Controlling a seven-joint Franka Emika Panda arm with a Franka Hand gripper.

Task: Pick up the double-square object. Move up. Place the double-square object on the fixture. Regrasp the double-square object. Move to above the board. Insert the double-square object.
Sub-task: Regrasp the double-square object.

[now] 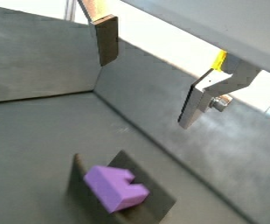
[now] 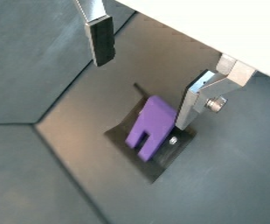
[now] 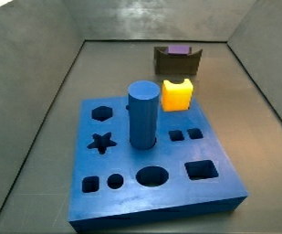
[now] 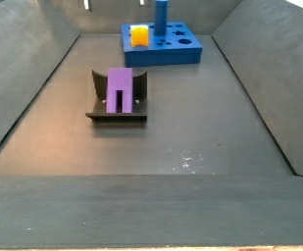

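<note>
My gripper will bring a pair of long prongs clear of the fixture when it lifts the double-square object [image 3: 179, 49], since the object's purple end shows a slot [image 1: 136, 182].
The light purple double-square object [image 4: 120, 88] lies in the notch of the dark fixture [image 4: 116, 118], slotted end toward the near side; both side views show it [image 3: 177, 50] on the fixture [image 3: 177, 66]. My gripper [image 2: 144, 94] is open and holds nothing. It hovers above the piece [image 2: 152, 127], and one finger [image 2: 190, 109] overlaps its edge in that view. In a wrist view the gripper [image 1: 147, 92] is well clear of the piece [image 1: 114, 186] and the fixture [image 1: 152, 185]. The gripper is out of frame in one side view; only its fingertips show at the top edge of the other. The blue board [image 3: 119, 174] lies apart from the fixture.
On the board [image 4: 180, 54] stand a tall blue cylinder [image 3: 143, 114] and a yellow-orange block with a curved notch [image 3: 177, 94]; both also show in a side view. Grey sloping walls [image 3: 46, 101] enclose the floor.
</note>
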